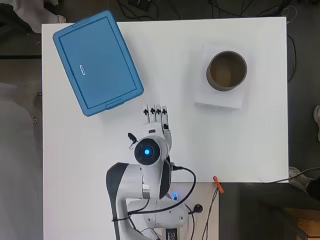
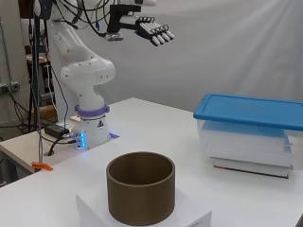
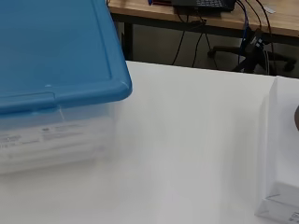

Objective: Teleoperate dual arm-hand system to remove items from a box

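The blue lid's near rim (image 3: 63,97) sticks out beyond the box's clear side, so the lid (image 1: 97,62) will rise and go back over the box's far side when the gripper lifts.
A clear plastic box with a blue lid (image 1: 97,62) stands at the table's far left, lid closed; it also shows in the side view (image 2: 251,135) and close up in the wrist view (image 3: 56,79). Whitish contents show dimly through its clear walls. My hand (image 1: 157,120) hangs high above the table's middle (image 2: 154,30), fingers straight and spread, holding nothing. It points toward the box's near right corner and is well apart from it.
A brown open-topped cylinder (image 1: 227,70) stands on a white block (image 1: 220,97) at the far right, seen in front in the side view (image 2: 140,187). An orange clamp (image 1: 218,184) sits at the table's near edge. Cables lie by the arm's base.
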